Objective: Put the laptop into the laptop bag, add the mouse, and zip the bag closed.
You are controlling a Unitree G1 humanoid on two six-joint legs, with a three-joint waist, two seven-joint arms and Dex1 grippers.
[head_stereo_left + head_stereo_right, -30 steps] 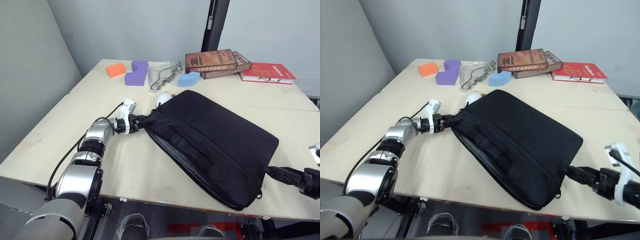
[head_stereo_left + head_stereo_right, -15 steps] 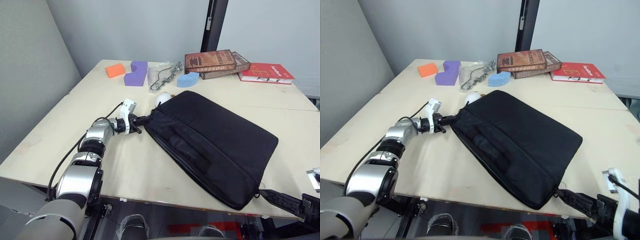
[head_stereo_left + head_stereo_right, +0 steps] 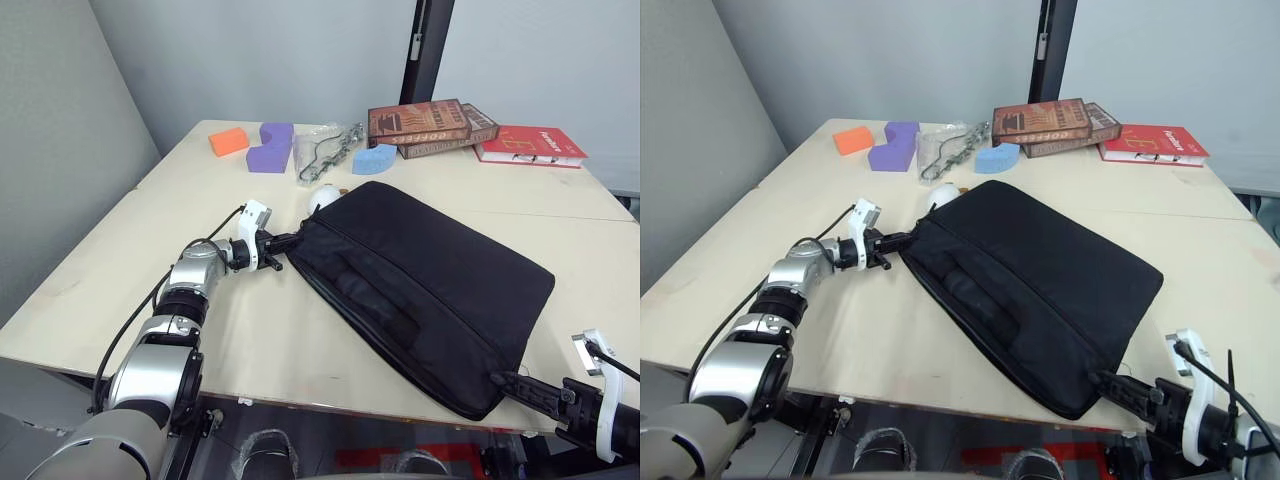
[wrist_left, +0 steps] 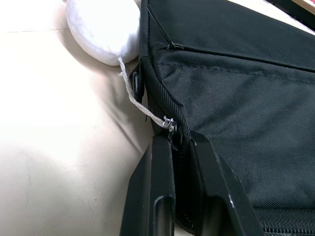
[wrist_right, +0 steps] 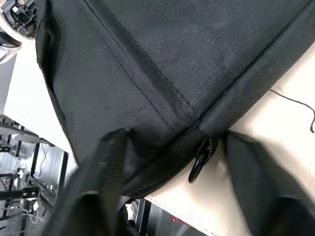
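The puffy white lump (image 3: 325,198) is next to the pull ring's white string (image 3: 316,210). The lump will pull the zipper along the seam when I pull it.
The black laptop bag (image 3: 425,285) lies flat and slantwise on the table, its near corner at the front edge. My left gripper (image 3: 284,243) is at the bag's left corner, shut on the zipper seam there (image 4: 178,142), just below a pull ring with a white string (image 4: 169,123). My right gripper (image 3: 500,380) reaches up from the table's front edge to the bag's near corner. It is open, with its fingers (image 5: 101,184) either side of a black zipper pull (image 5: 197,167). The laptop and the mouse are hidden.
A puffy white lump (image 3: 322,196) touches the bag's left corner. Along the back lie an orange block (image 3: 229,141), a purple foam piece (image 3: 270,147), a bagged chain (image 3: 328,150), a blue foam piece (image 3: 375,158), brown books (image 3: 430,124) and a red book (image 3: 530,145).
My right gripper left the bag's right corner, moved down, and now sits at the bag's near corner. The grey gap along the bag's front edge no longer shows. My left arm stayed put.
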